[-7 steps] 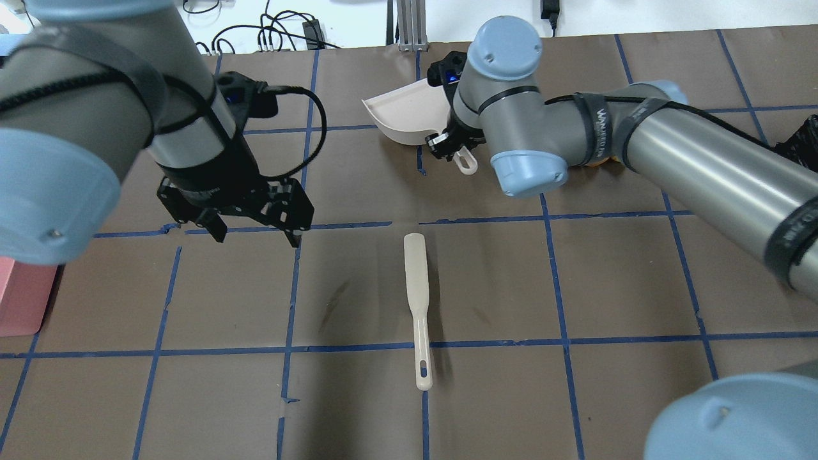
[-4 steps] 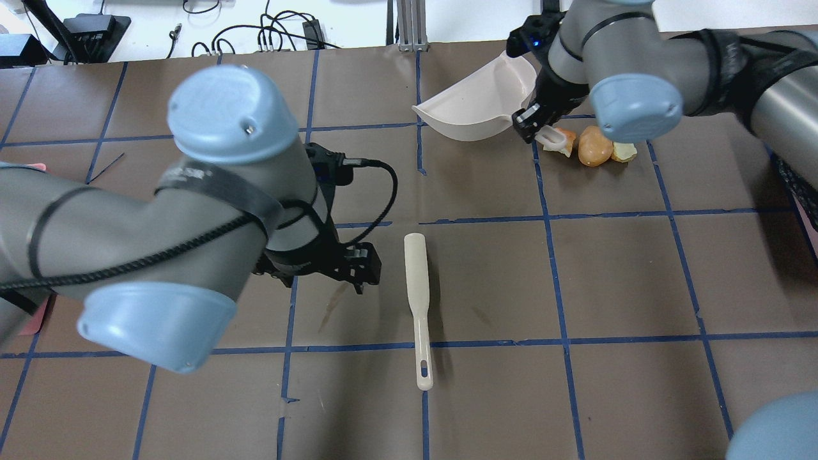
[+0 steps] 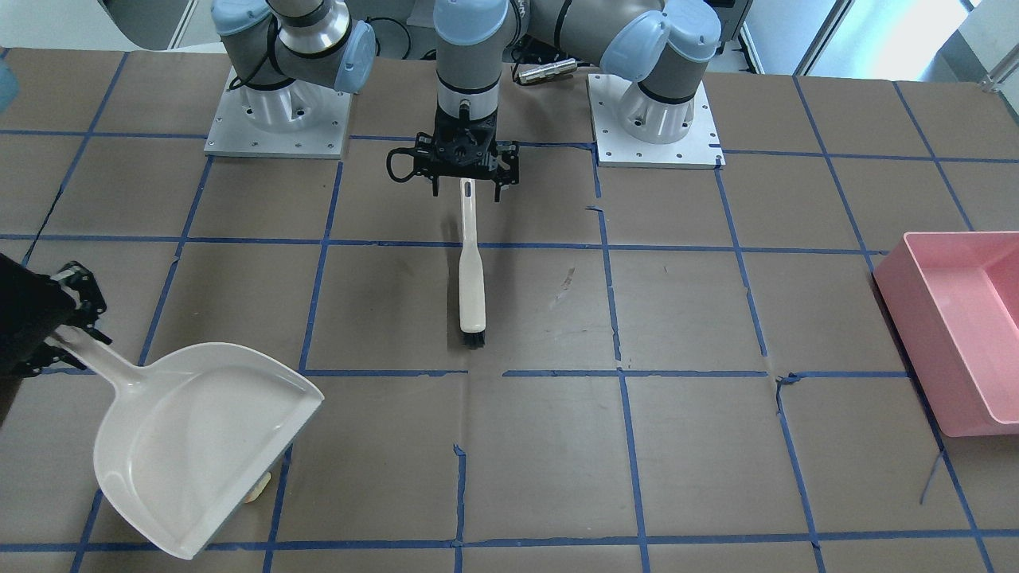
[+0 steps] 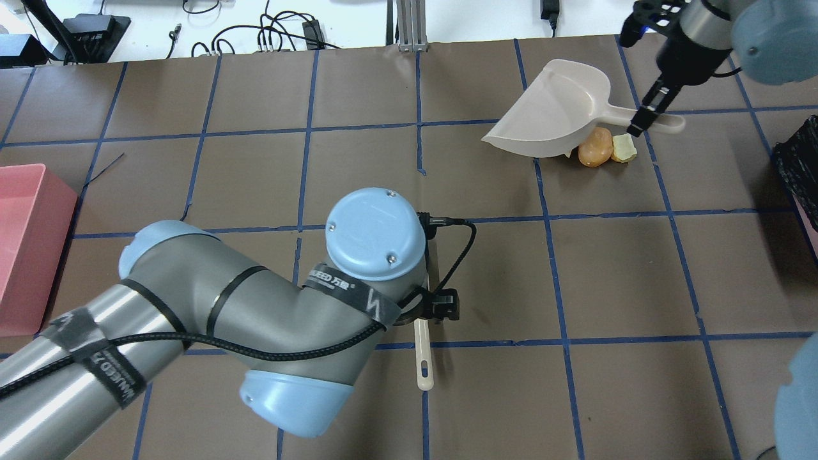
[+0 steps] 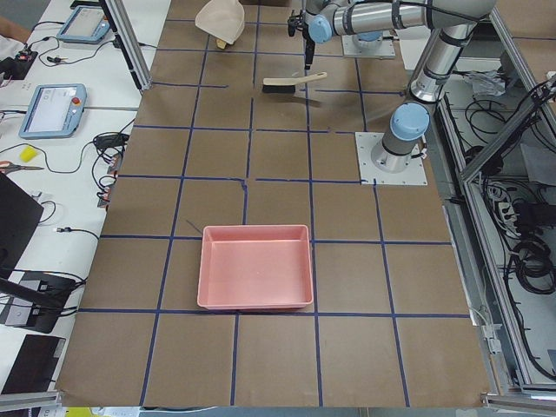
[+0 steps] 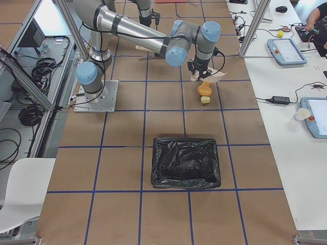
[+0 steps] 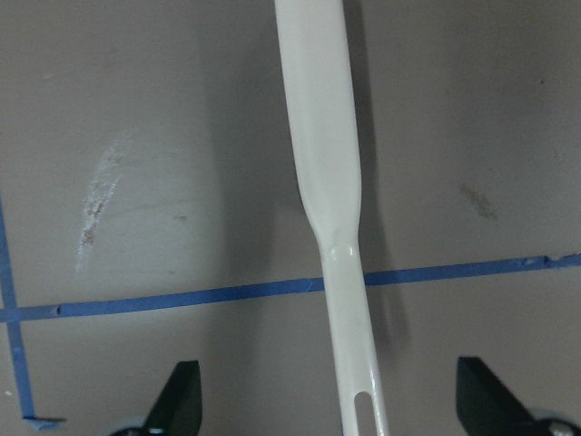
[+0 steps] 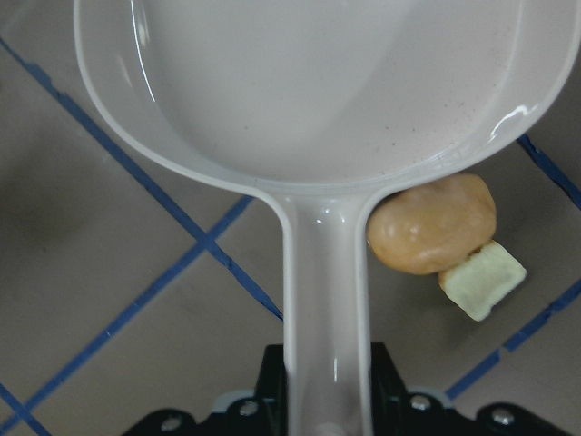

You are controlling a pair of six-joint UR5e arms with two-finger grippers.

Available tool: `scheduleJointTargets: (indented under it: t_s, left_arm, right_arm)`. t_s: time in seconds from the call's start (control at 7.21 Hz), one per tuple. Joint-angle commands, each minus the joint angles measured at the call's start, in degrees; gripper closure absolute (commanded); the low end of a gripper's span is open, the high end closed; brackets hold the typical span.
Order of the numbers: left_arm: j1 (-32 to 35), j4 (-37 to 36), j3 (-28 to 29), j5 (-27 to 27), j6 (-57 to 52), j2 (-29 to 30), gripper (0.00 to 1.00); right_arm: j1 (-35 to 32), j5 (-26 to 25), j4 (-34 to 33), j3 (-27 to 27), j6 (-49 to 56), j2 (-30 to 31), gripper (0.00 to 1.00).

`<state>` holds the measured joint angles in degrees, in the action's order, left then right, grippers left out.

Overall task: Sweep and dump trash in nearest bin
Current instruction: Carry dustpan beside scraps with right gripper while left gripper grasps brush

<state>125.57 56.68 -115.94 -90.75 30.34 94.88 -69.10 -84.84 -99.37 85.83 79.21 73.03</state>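
Black bristles (image 3: 474, 339) show below the tip of the cream brush (image 3: 472, 286), so I should expect a long row to be hidden under the brush's head.
The cream dustpan (image 4: 549, 108) is held by its handle (image 8: 322, 300) in my right gripper (image 4: 642, 121), which is shut on it. Its pan hangs over part of the trash. The tan potato lump (image 4: 594, 148) and pale green cube (image 4: 623, 148) lie beside the handle, also in the right wrist view (image 8: 434, 225), (image 8: 481, 279). The orange chunk is partly hidden; a yellowish bit (image 3: 259, 487) peeks out by the pan's lip. The cream brush (image 3: 471, 278) lies flat mid-table. My left gripper (image 7: 336, 404) is open, a finger either side of the brush handle (image 7: 331, 182).
A black-lined bin (image 6: 185, 162) stands at the table's right end, near the trash, and shows at the overhead view's right edge (image 4: 799, 166). A pink bin (image 3: 955, 318) stands at the left end. Blue tape lines cross the brown table.
My left arm has swung right and down until its gripper straddles the brush handle. My right arm has carried the dustpan right, over part of the trash, partly covering the orange chunk.
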Motion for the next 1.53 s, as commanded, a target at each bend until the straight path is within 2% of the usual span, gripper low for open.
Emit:
scheduleJointTargets:
  t_s: [0.0,0.14,0.28,0.55,0.83,1.11,1.25,1.39]
  left_arm:
    - [5.37,-5.09,-1.64,-3.88,1.21,2.86,0.00]
    - [5.39,-7.62,-4.96,-5.47,0.86,1.20,0.00]
    - [5.30,-12.69,-7.87,-5.49,0.86,1.71,0.00]
    - [4.95,-13.79,-7.46,-5.57,-0.02,2.77,0.00]
    - [4.34,-13.27,-7.90,-5.40,-1.77,2.77,0.03]
    - [3.73,-12.05,-7.90,-5.31,-1.87,2.94,0.11]
    - [3.20,-11.51,-8.07,-5.22,-1.69,3.03,0.21]
    - [3.19,-11.16,-8.07,-5.22,-1.69,3.03,0.22]
  right_arm:
    - [6.24,-1.63,-1.08,-1.35,17.23,-0.43,1.00]
    - [6.78,-3.47,-2.05,-4.06,22.86,-2.69,1.00]
    - [8.44,-5.49,-0.75,-8.09,24.05,-5.41,1.00]
    - [8.90,-7.62,1.19,-14.78,30.79,-10.25,1.00]
    - [10.99,-7.44,0.50,-16.48,40.10,-12.55,1.00]
    - [12.15,-6.39,0.05,-17.62,41.20,-15.27,1.00]
    - [13.19,-2.38,-0.04,-17.80,40.94,-16.59,1.00]
    - [13.55,-2.00,-0.04,-18.41,40.85,-18.51,1.00]
